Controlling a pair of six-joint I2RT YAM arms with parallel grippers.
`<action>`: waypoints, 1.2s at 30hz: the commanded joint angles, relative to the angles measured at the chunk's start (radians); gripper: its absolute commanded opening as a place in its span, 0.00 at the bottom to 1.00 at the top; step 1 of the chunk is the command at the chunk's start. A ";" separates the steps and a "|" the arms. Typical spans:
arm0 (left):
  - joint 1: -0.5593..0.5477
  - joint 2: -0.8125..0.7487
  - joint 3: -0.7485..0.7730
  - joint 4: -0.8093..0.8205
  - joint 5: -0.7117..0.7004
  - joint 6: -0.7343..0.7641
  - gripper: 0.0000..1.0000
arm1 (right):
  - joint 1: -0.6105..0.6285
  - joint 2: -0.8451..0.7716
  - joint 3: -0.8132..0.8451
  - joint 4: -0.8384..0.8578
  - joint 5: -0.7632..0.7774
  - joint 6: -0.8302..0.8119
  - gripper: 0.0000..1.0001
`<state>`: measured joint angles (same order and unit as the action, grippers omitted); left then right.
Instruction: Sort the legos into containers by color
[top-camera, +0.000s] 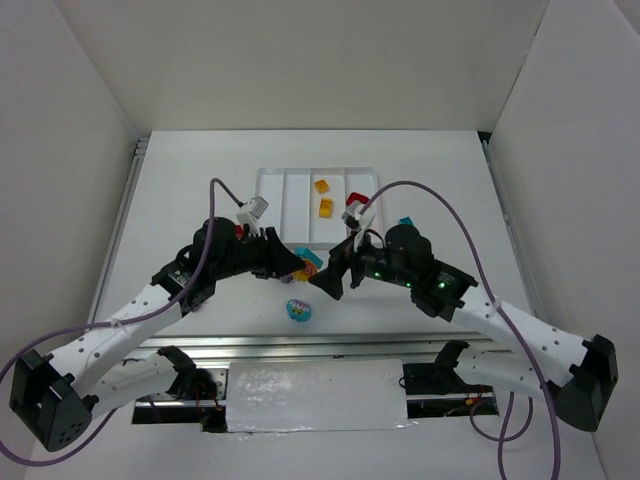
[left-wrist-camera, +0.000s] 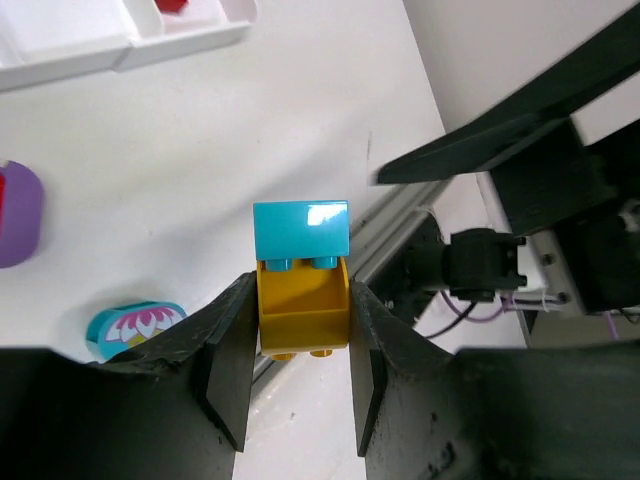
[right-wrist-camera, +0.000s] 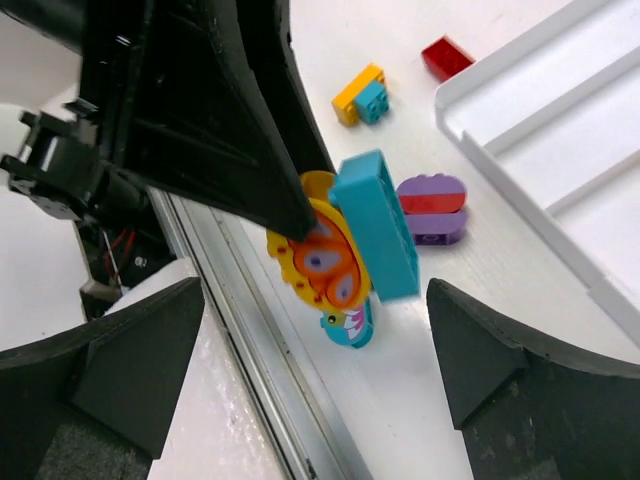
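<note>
The teal lego is stuck on my left gripper's yellow lego (top-camera: 306, 268), so my right gripper should grip the teal lego (top-camera: 310, 256) tightly before my left gripper pulls the yellow lego away.
My left gripper (left-wrist-camera: 302, 360) is shut on a yellow lego (left-wrist-camera: 303, 315) with a teal lego (left-wrist-camera: 300, 232) stuck on its far end, held above the table. In the right wrist view that yellow piece (right-wrist-camera: 325, 255) shows an orange flower print, with the teal brick (right-wrist-camera: 378, 225) beside it. My right gripper (right-wrist-camera: 315, 360) stands wide open facing them, its fingers apart from both. The two grippers (top-camera: 300, 265) (top-camera: 328, 278) meet just in front of the white tray of containers (top-camera: 290, 190). Two orange legos (top-camera: 324, 197) and a red one (top-camera: 357, 197) lie in the tray.
A round teal flower-printed lego (top-camera: 299, 309) lies near the front rail. A purple-and-red stack (right-wrist-camera: 432, 208), a small yellow-and-teal pair (right-wrist-camera: 362, 95) and a red brick (right-wrist-camera: 447, 57) sit on the table by the tray (right-wrist-camera: 560, 130). A teal brick (top-camera: 406, 222) lies right of the tray.
</note>
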<state>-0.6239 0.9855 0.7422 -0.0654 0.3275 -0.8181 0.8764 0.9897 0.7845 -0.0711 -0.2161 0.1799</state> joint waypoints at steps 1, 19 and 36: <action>0.010 -0.007 0.057 -0.007 -0.032 0.118 0.00 | -0.083 -0.120 -0.022 -0.009 -0.207 0.004 1.00; -0.025 -0.059 -0.089 0.542 0.629 0.094 0.00 | -0.286 -0.056 0.067 -0.041 -0.750 -0.037 0.85; -0.026 -0.085 0.023 0.135 0.375 0.231 0.00 | -0.364 -0.166 -0.100 0.199 -0.405 0.185 0.00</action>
<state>-0.6456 0.9257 0.7162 0.1638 0.7597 -0.6411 0.5430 0.8406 0.6918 0.0170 -0.8192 0.2810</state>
